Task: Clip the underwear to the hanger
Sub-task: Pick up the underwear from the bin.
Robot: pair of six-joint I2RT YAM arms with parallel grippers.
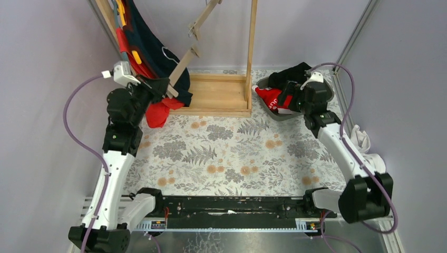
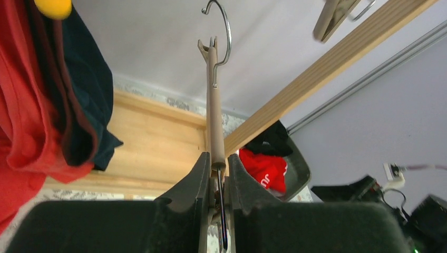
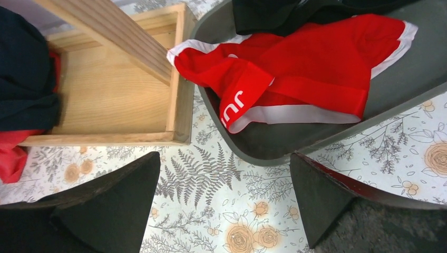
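The lettered end of the red underwear (image 3: 240, 100) is clear of the black garment, so my right gripper should go on toward the red fold (image 3: 257, 75) before it closes there.
My left gripper (image 1: 162, 84) is shut on the lower end of a beige clip hanger (image 1: 182, 64) and holds it up in front of the wooden rack. In the left wrist view the hanger (image 2: 213, 105) runs up from the shut gripper (image 2: 216, 164) to its metal hook (image 2: 225, 31). The red underwear (image 1: 271, 97) with a white waistband lies in a grey tub (image 1: 328, 93) at the back right. My right gripper (image 1: 289, 99) hovers open and empty just in front of it. In the right wrist view the underwear (image 3: 300, 71) lies beyond the open gripper (image 3: 224, 158).
A wooden rack with a tray base (image 1: 217, 96) and an upright post (image 1: 252, 47) stands at the back. Red and navy clothes (image 1: 141, 50) hang at its left. A black garment (image 1: 291, 74) shares the tub (image 3: 263, 142). A white cloth (image 1: 362, 139) lies at the right wall.
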